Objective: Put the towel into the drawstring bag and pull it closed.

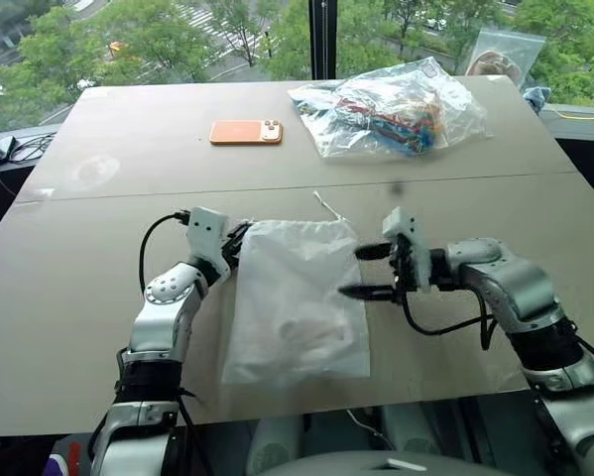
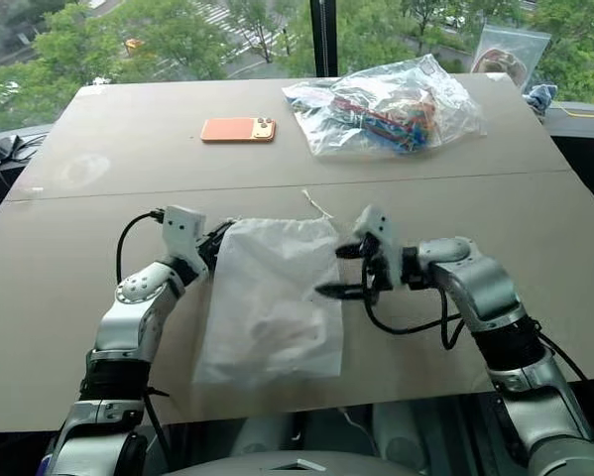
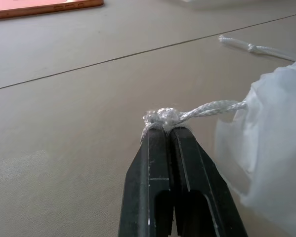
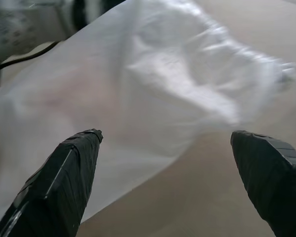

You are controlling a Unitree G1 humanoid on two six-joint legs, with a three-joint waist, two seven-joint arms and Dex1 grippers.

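I should take the second cord end with my right gripper before pulling, because it lies loose past the bag's opening, while my left gripper keeps holding the knotted cord end.
The drawstring bag lies flat on the table between my two arms, its gathered mouth toward the far side. A faint lump shows through its lower half; I cannot tell whether it is the towel. My left gripper is shut on the knotted end of the white cord at the bag's top left corner. My right gripper stands open at the bag's right edge, fingers spread wide and pointing at the fabric, with nothing between them. A second cord end trails from the mouth's right side.
An orange phone lies on the far half of the table. A clear plastic bag of colourful items sits at the back right, with another small clear bag behind it. Cables lie off the table's left edge.
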